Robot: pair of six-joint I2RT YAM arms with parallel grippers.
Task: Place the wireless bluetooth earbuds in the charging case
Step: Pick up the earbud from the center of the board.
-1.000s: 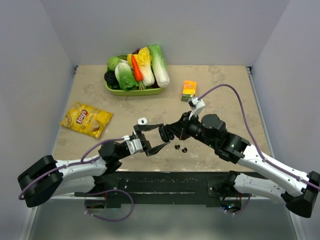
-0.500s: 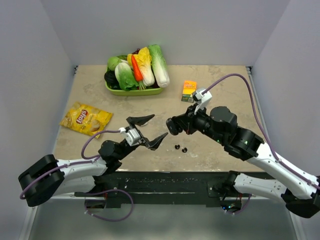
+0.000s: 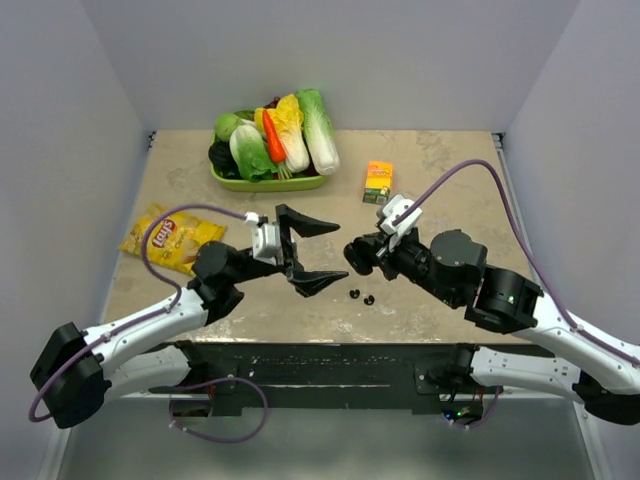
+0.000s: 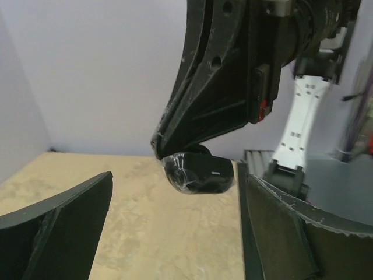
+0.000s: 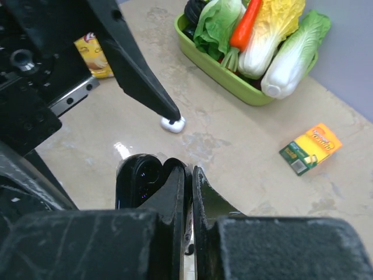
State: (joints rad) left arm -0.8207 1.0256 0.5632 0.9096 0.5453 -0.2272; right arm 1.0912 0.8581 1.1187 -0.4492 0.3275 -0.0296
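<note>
The charging case [image 3: 357, 257] is in my right gripper while both earbuds lie below, so my left gripper should take the case before my right gripper picks up an earbud [image 3: 370, 300].
Just above the table's middle hangs the black, glossy charging case [image 3: 352, 256], with my right gripper [image 3: 362, 252] shut on its edge. The right wrist view has the case [image 5: 139, 178] just left of the closed fingers of that gripper [image 5: 189, 175]. My left gripper [image 3: 325, 250] is wide open and points at the case from the left. In its own view the left gripper [image 4: 175, 198] frames the case [image 4: 198, 172] without touching it. Two black earbuds [image 3: 361, 297] lie on the table below the case. A small white piece [image 5: 173, 123] lies under a left fingertip.
A green tray [image 3: 262, 184] of toy vegetables stands at the back. An orange box [image 3: 378, 180] lies to its right, and a yellow chips bag [image 3: 170, 238] lies at the left. The right arm's purple cable arcs above the right side.
My left gripper has opened wide, let go of the case and risen. My right gripper, still shut on the case, has drawn slightly to the right.
</note>
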